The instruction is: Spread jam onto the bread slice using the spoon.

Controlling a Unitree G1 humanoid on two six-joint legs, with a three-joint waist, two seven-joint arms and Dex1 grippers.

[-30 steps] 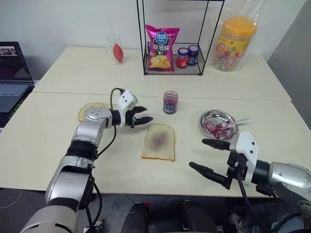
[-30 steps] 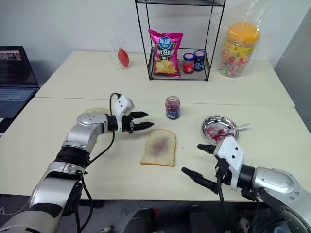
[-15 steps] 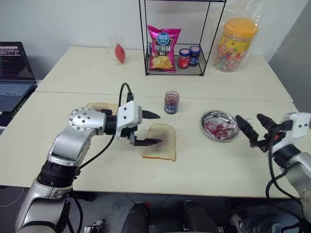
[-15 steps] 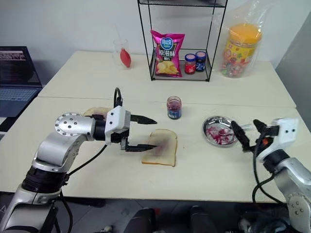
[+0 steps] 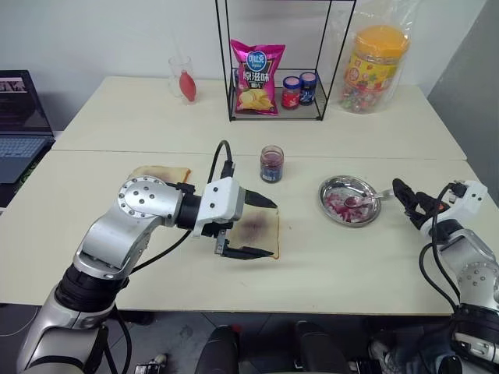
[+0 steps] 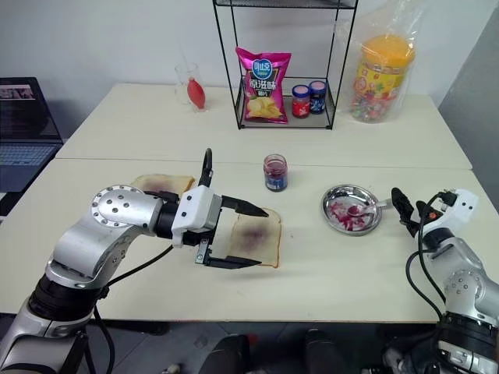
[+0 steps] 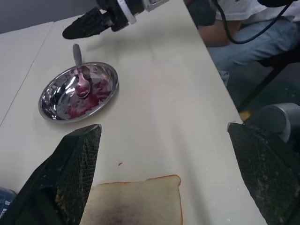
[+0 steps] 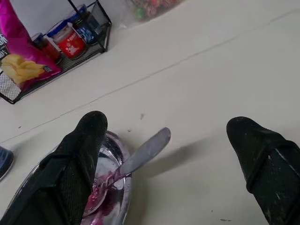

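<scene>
The jam jar (image 5: 272,164) is standing open with jam in it, so the spoon (image 5: 367,199) will come up with jam stuck to its bowl when I dip it.
The bread slice (image 5: 263,227), pale with a faint purple smear, lies at the table's middle. My left gripper (image 5: 270,228) hovers open over its left part, one finger beyond the slice and one at its near edge, holding nothing. The jam jar (image 5: 271,164) stands behind the slice. The spoon (image 5: 366,197) rests in a jam-smeared steel dish (image 5: 335,191), handle poking out to the right. My right gripper (image 5: 413,201) is open just right of the dish, pointing at the handle (image 8: 145,152) without touching it; the handle lies between its fingers (image 8: 70,173).
A browner slice (image 5: 160,173) lies behind my left arm. At the back stand a wire rack (image 5: 231,78) with a chip bag (image 5: 257,66) and three small jars (image 5: 300,87), a candy jar (image 5: 376,66) and a glass (image 5: 183,78). A laptop (image 5: 15,117) sits far left.
My left gripper has opened wide and risen, moving over the bread's left part. My right arm has swung out to the right and forward, from the table's near edge to beside the dish.
</scene>
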